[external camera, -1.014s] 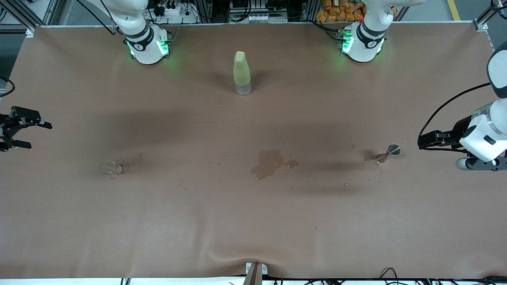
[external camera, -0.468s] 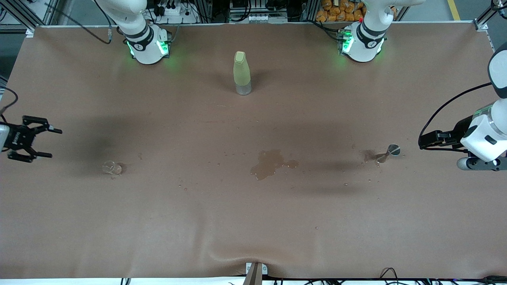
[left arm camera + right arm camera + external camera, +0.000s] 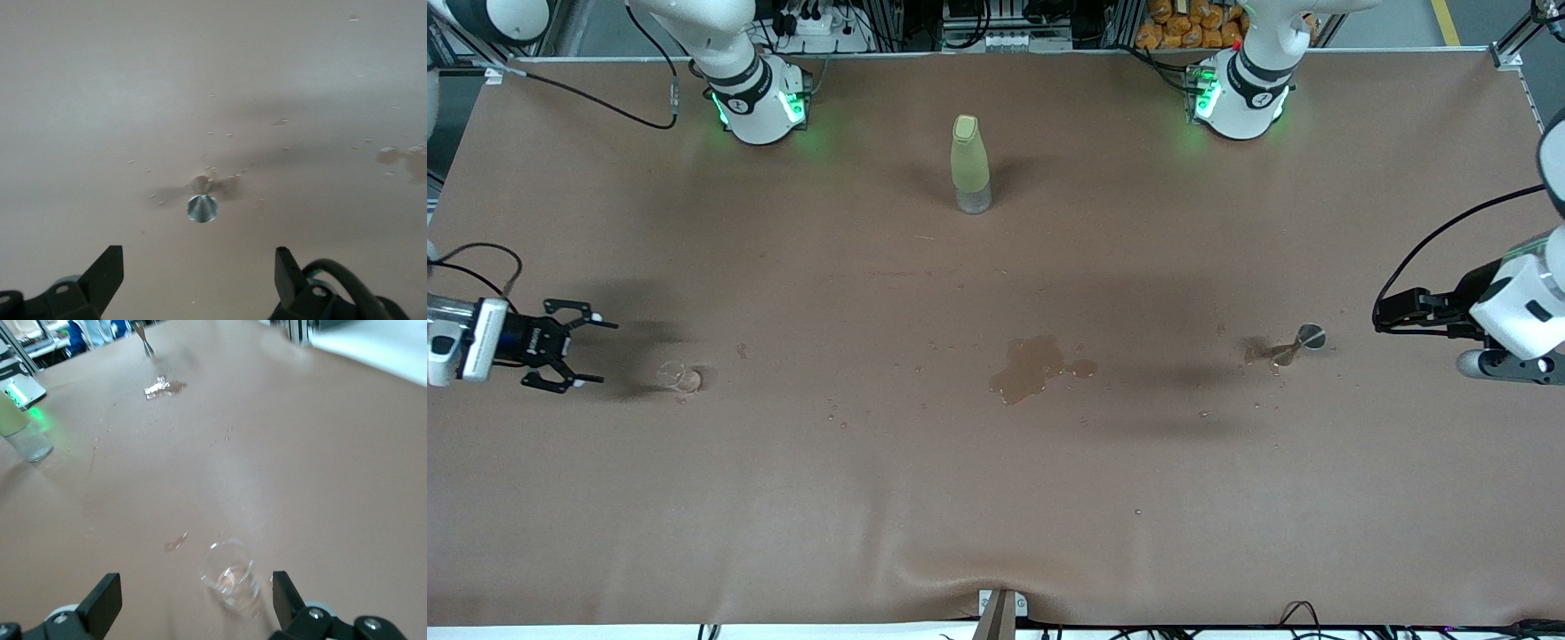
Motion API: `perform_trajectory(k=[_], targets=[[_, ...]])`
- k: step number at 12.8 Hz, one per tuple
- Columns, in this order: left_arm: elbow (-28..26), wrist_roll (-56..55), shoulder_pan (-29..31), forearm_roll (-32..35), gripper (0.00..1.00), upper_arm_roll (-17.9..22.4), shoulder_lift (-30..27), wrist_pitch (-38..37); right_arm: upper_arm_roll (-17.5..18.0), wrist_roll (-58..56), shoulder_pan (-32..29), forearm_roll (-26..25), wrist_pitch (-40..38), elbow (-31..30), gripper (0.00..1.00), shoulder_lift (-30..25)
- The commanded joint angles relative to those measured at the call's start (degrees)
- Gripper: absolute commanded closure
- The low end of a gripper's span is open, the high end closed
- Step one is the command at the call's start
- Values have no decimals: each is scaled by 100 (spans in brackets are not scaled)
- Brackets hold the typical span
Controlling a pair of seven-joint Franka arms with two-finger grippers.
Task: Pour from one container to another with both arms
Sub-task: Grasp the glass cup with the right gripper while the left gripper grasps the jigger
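The short clear tumbler shows glints low inside it, so I expect it to send a thin stream of water over its rim when the robot tips it.
The short clear tumbler stands on the brown table toward the right arm's end. My right gripper is low beside it, a short gap away, jaws open and empty. In the right wrist view the tumbler lies just ahead of the open right gripper, nearer one finger. The shiny metal jigger stands toward the left arm's end. My left gripper hovers beside it, apart from it. In the left wrist view the metal jigger sits ahead of the open, empty left gripper.
A tall yellow-green bottle stands mid-table between the two green-lit bases. A spilled puddle lies at the table's middle, with droplets scattered around it and a wet patch by the metal jigger. The table cover bulges at the front edge.
My right gripper has come in from the table's end toward the tumbler and dropped lower. The left arm has shifted only slightly. Both stay open.
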Motion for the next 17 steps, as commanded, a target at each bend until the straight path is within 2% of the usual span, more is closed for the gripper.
perform_trajectory(k=[1,3,5,7,9,14,17], targets=[[-23,935,474,-845,0,-10,65,-22,96,-625,-118,444,-88,456,0,521],[-23,1462,649,-1127,0,-19,188,39,104,-704,-179,716,-140,676,0,906],[-31,2688,852,-1689,0,-10,381,48,140,-1011,-311,980,-534,835,0,1363],[-40,3457,993,-1945,0,-10,522,48,140,-1275,-320,1104,-764,1071,0,1716],[-40,4334,1107,-2217,0,-10,662,48,148,-1338,-389,1148,-922,1126,0,1857],[-356,7435,1573,-3307,0,-19,1207,48,236,-1662,-355,1534,-1046,1108,0,2086],[-444,9370,1836,-3826,0,-19,1603,48,298,-1716,-285,1544,-1046,1091,0,2174]])
